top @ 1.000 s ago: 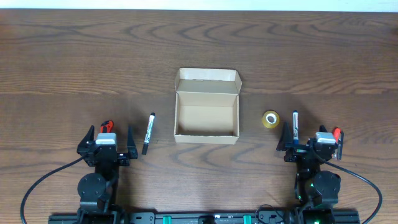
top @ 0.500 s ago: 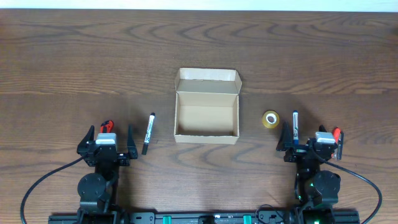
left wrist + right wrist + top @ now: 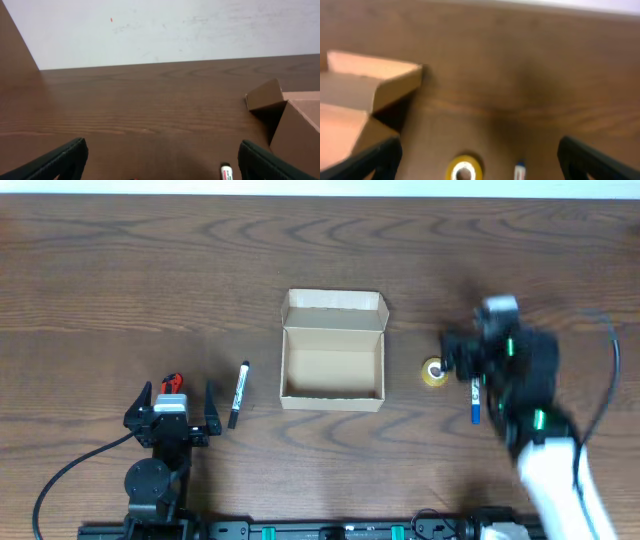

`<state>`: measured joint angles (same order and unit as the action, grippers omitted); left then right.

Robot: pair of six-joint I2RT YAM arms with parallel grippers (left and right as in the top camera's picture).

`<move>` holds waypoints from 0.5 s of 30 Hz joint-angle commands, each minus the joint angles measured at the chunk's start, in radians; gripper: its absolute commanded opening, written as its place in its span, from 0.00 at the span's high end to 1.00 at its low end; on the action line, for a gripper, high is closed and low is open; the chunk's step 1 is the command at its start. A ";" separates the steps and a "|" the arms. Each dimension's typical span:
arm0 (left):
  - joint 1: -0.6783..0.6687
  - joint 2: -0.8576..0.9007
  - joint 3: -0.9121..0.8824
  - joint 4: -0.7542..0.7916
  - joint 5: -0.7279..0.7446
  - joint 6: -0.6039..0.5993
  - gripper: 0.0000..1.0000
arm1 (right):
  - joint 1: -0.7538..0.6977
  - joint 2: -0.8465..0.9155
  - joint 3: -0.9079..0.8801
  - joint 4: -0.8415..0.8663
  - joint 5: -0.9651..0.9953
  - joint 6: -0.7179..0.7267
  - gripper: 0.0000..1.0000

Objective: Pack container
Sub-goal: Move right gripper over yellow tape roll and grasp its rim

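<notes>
My right gripper is pointing at the table's far edge (image 3: 545,7), past the yellow tape roll (image 3: 433,372). I should tip my right gripper down above the tape roll before I close it on the tape roll.
The tan cardboard container (image 3: 332,375) sits open and empty at the table's middle, its flap lid folded back. It also shows in the left wrist view (image 3: 299,125) and the right wrist view (image 3: 355,100). A yellow tape roll (image 3: 434,373) lies right of it, seen in the right wrist view (image 3: 464,169) too. A blue marker (image 3: 475,400) lies beside the roll, its tip in the right wrist view (image 3: 519,171). A black marker (image 3: 238,393) lies left of the box, its tip in the left wrist view (image 3: 227,172). My right gripper (image 3: 470,360) is open above the roll and blue marker. My left gripper (image 3: 172,400) is open and empty.
A red-handled object (image 3: 172,383) lies at the left gripper. The right arm (image 3: 545,450) stretches in blurred from the front right. A pale wall (image 3: 160,30) stands beyond the table's far edge.
My right arm has lifted from its rest at the front right and swung forward and left, now over the tape roll and blue marker. The left arm has not moved.
</notes>
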<state>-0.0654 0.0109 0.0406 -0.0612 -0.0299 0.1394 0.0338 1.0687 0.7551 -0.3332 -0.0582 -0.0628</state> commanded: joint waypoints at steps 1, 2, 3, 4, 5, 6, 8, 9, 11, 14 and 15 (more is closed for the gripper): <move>0.006 -0.007 -0.035 -0.014 -0.003 0.018 0.04 | -0.010 0.242 0.311 -0.223 -0.115 -0.043 0.01; 0.006 -0.007 -0.035 -0.014 -0.003 0.018 0.05 | -0.009 0.314 0.409 -0.325 -0.115 -0.043 0.01; 0.006 -0.007 -0.035 -0.014 -0.003 0.018 0.05 | -0.009 0.367 0.480 -0.404 -0.115 -0.043 0.01; 0.006 -0.007 -0.035 -0.014 -0.003 0.018 0.04 | -0.009 0.413 0.539 -0.476 -0.115 -0.042 0.01; 0.006 -0.007 -0.035 -0.014 -0.003 0.018 0.05 | -0.008 0.452 0.586 -0.546 -0.119 -0.030 0.01; 0.006 -0.007 -0.035 -0.014 -0.003 0.018 0.05 | -0.008 0.482 0.618 -0.605 -0.126 -0.017 0.01; 0.006 -0.007 -0.035 -0.014 -0.003 0.018 0.04 | -0.009 0.525 0.643 -0.671 -0.126 -0.018 0.01; 0.006 -0.007 -0.035 -0.014 -0.003 0.018 0.05 | -0.010 0.536 0.643 -0.687 -0.126 -0.017 0.01; 0.006 -0.007 -0.035 -0.014 -0.003 0.018 0.05 | -0.015 0.556 0.643 -0.733 -0.123 0.009 0.01; 0.006 -0.007 -0.035 -0.014 -0.003 0.018 0.05 | -0.020 0.564 0.642 -0.787 -0.082 0.098 0.01; 0.006 -0.007 -0.035 -0.014 -0.003 0.018 0.05 | -0.019 0.564 0.642 -0.813 -0.061 0.120 0.01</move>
<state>-0.0654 0.0109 0.0399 -0.0589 -0.0299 0.1394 0.0280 1.6299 1.3766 -1.1145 -0.1574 -0.0338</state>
